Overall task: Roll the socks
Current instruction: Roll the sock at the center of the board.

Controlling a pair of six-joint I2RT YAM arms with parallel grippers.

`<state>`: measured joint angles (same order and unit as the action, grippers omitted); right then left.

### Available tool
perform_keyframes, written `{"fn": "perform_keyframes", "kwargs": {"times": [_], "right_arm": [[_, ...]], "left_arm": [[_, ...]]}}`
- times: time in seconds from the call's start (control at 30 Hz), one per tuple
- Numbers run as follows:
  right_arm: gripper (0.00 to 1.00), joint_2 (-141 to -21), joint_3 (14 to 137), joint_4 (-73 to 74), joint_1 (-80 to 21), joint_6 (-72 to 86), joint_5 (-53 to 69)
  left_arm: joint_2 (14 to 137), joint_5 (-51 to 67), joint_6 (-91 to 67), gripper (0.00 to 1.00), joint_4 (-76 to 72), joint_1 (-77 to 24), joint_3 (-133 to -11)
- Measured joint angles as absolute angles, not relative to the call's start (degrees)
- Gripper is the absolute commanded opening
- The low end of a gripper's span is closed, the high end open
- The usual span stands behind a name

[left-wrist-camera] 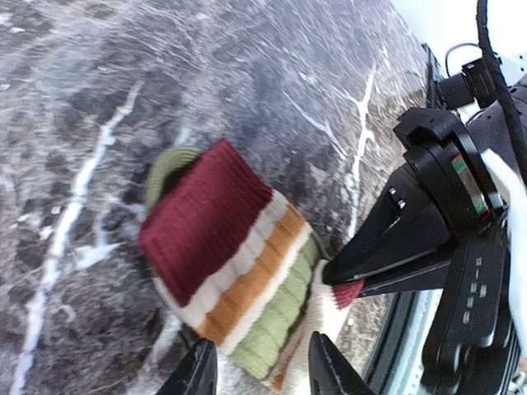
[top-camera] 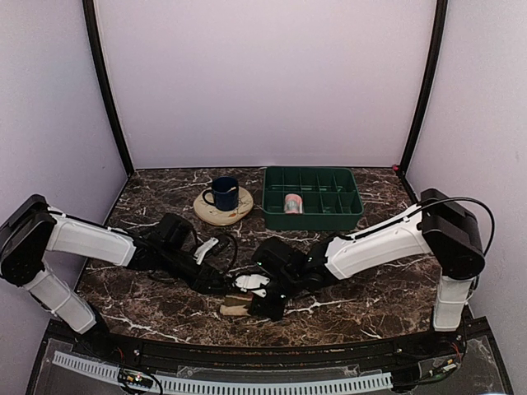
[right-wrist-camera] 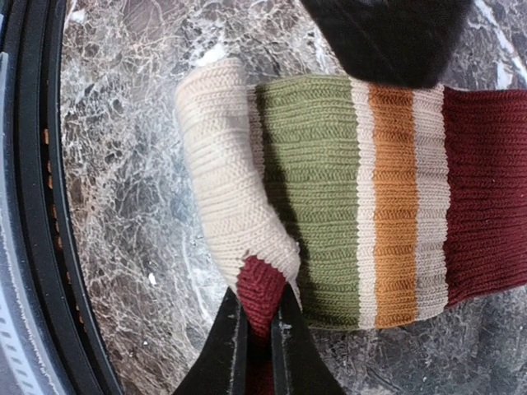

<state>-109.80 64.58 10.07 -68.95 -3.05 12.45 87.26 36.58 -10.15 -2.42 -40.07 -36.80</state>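
The robot's right gripper holds the roll's maroon tip while the roll's cream end (right-wrist-camera: 212,95) slants off the green band (right-wrist-camera: 288,123), so the left gripper should move in and pinch that cream end.
The cream sock (right-wrist-camera: 346,206) with green, orange and maroon bands lies folded on the marble near the front edge, also seen as the sock (left-wrist-camera: 239,263) and the sock (top-camera: 236,307). My right gripper (right-wrist-camera: 262,317) is shut on the sock's maroon heel tip, and this right gripper (left-wrist-camera: 362,276) reaches in from the right in the left wrist view. My left gripper (left-wrist-camera: 259,374) is open, one finger on each side of the sock's near end. In the top view the left gripper (top-camera: 229,285) and right gripper (top-camera: 263,303) meet over the sock. The pink sock (top-camera: 293,203) sits rolled in the tray.
A green compartment tray (top-camera: 329,216) stands at the back right. A dark blue mug (top-camera: 222,193) rests on a round tan coaster (top-camera: 237,216) at the back centre. The table's black front rim (right-wrist-camera: 29,206) runs close to the sock.
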Motion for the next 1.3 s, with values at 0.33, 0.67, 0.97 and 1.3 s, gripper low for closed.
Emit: {"fn": "perform_keyframes", "kwargs": {"times": [0.33, 0.67, 0.97, 1.3], "right_arm": [[0.0, -112.44, 67.94, 13.96, -64.27, -0.12, 24.23], [0.0, -115.46, 71.42, 19.0, -60.38, 1.43, 33.95], [0.0, -116.57, 71.46, 19.97, -58.74, 2.72, 39.38], [0.0, -117.16, 71.46, 20.99, -58.08, 2.87, 42.41]], "left_arm": [[77.32, 29.54, -13.74, 0.41, -17.06, -41.21, -25.15], [72.4, 22.83, -7.81, 0.41, -19.64, -51.46, -24.21], [76.97, 19.33, -2.09, 0.41, -15.35, -57.21, -27.14], [82.46, 14.96, 3.46, 0.41, -10.35, -61.04, -32.03]]}}
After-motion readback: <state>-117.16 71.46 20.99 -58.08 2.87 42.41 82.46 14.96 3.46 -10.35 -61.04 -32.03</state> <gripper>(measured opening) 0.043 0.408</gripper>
